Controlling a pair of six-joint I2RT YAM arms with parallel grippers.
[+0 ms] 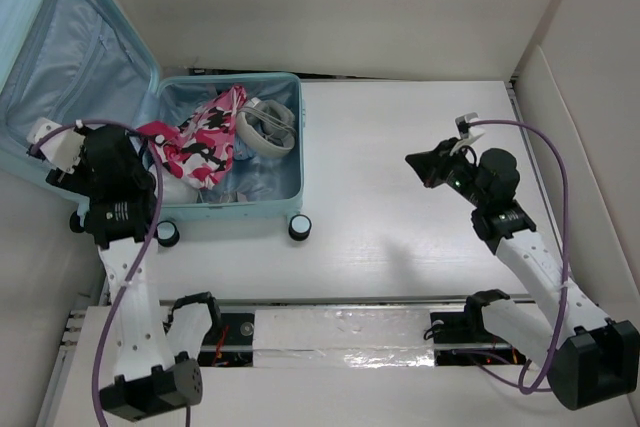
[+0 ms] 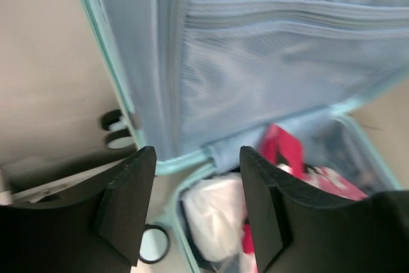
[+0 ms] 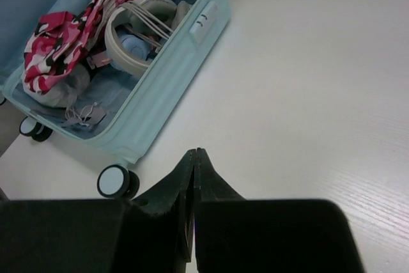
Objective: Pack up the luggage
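The luggage's raised lid (image 1: pixel 72 59) leans close to my left gripper and far from my right gripper. Next, my left gripper swings the lid over the camouflage garment (image 1: pixel 208 143).
The luggage (image 1: pixel 298 147), a pale aqua hard-shell suitcase, lies open at the table's far left with its lid (image 1: pixel 70 47) raised against the wall. In it lie a pink, white and black camouflage garment (image 1: pixel 200 137), a beige looped item (image 1: pixel 265 127) and a white bundle (image 2: pixel 220 215). My left gripper (image 1: pixel 125 152) is open and empty over the hinge corner of the luggage (image 2: pixel 192 158), with the lid's grey-blue mesh pocket (image 2: pixel 281 62) in front of it. My right gripper (image 1: pixel 425 167) is shut and empty over bare table, well to the right of the luggage (image 3: pixel 160 94).
Black-and-white spinner wheels (image 1: pixel 300 227) (image 1: pixel 167 234) stick out at the suitcase's near side. White walls close in the back, the left and the right (image 1: pixel 580 97). A silver taped strip (image 1: pixel 340 337) runs along the near edge between the arm bases.
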